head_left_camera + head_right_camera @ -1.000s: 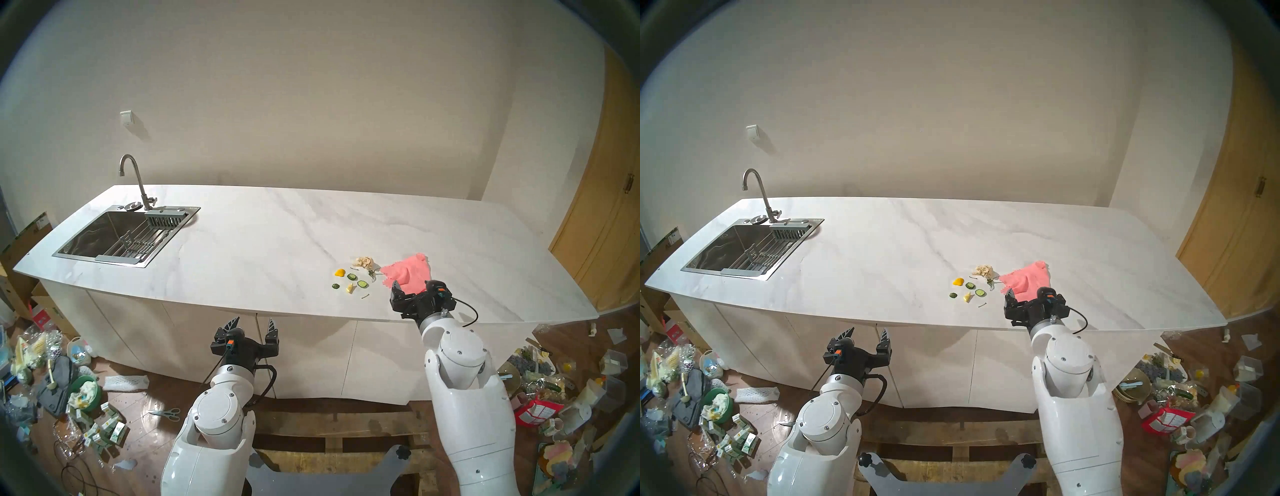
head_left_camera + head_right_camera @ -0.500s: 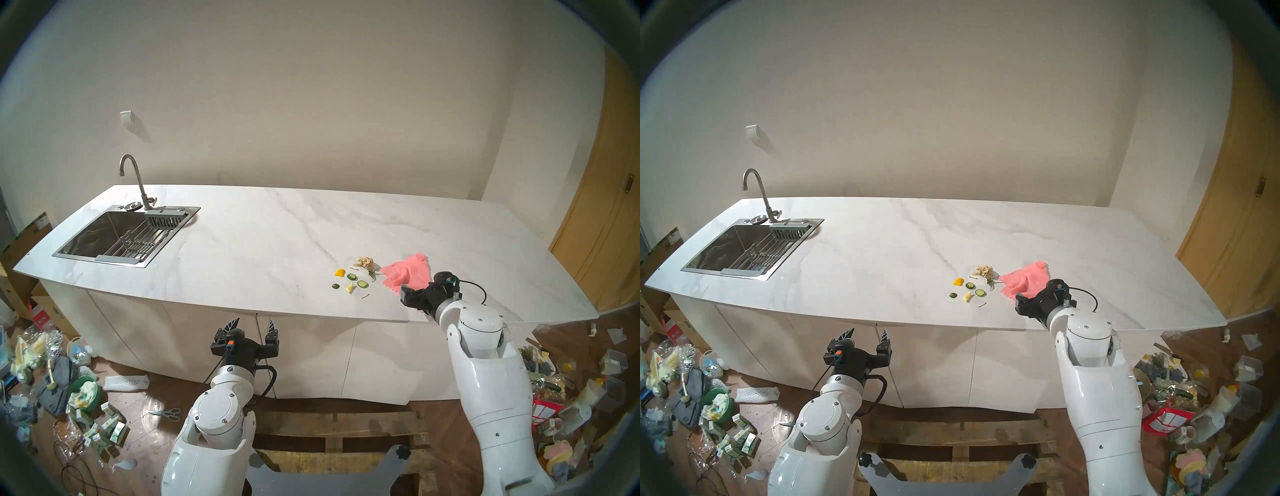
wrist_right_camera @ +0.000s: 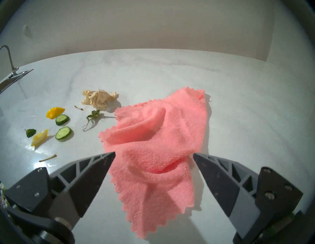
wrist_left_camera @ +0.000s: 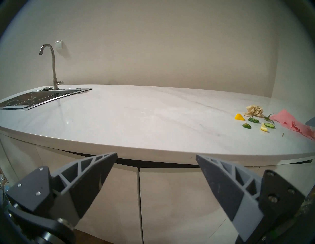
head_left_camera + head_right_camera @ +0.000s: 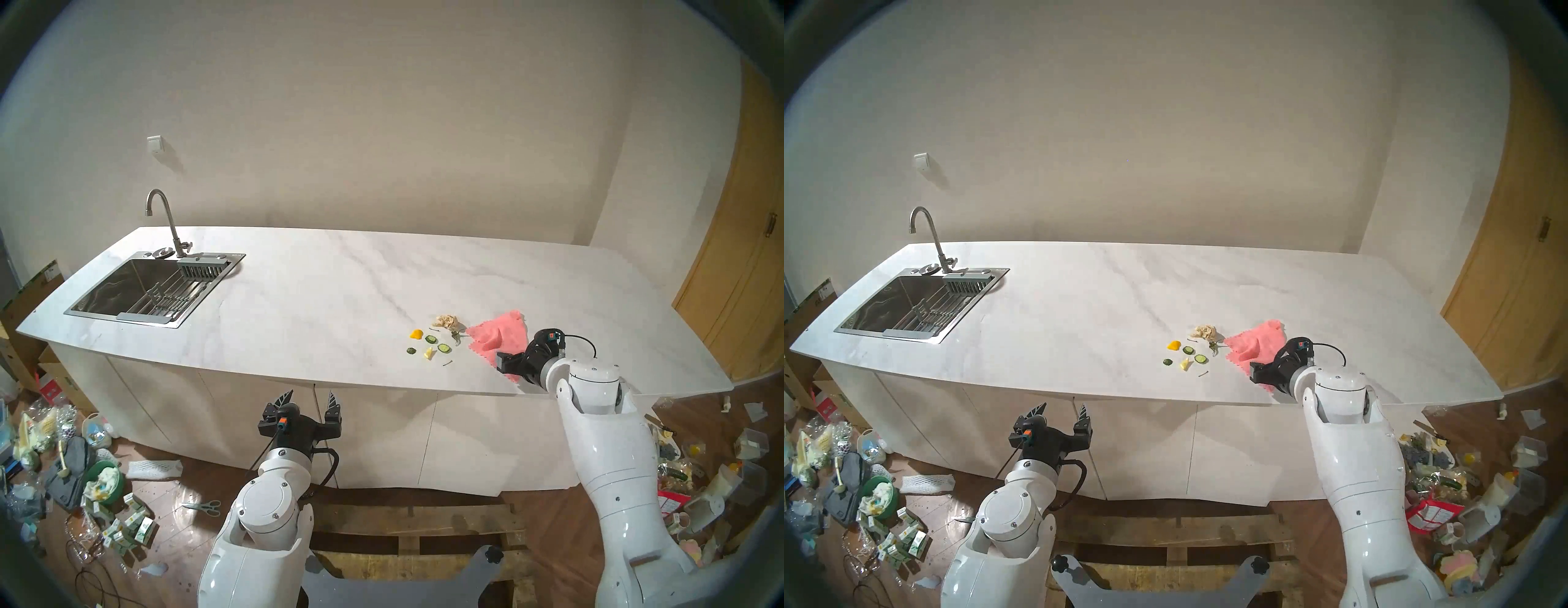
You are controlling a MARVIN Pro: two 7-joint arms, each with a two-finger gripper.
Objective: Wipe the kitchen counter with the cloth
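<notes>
My gripper is to push the salmon-pink cloth point(image 5: 499, 334), and the cloth will sweep along the beige paper wad point(image 5: 446, 322) and cucumber slices, because they lie loose on the smooth counter.
The salmon-pink cloth point(image 5: 502, 335) point(image 3: 153, 144) lies crumpled on the white marble-look kitchen counter point(image 5: 318, 297), right of centre near the front edge. My right gripper point(image 3: 154, 154) point(image 5: 509, 358) is open and low over the cloth's near part, one finger on each side of a fold. I cannot tell whether the fingers touch the fabric. In the head views the wrist hides part of the cloth. My left gripper point(image 5: 311, 397) point(image 4: 156, 155) is open and empty, in front of the counter's front edge and slightly higher than the top, facing the counter.
Left of the cloth lie a beige paper wad point(image 5: 447, 321), cucumber slices point(image 5: 431, 339), a yellow piece point(image 5: 416, 334), a lemon wedge and stems. The steel sink point(image 5: 127, 288) and faucet point(image 5: 163, 216) sit at the far left. Clutter covers the floor on both sides.
My right arm has swung out to the right and its wrist has turned and dropped, bringing the open gripper lower over the cloth's near edge. Cloth, scraps and left arm have not moved.
</notes>
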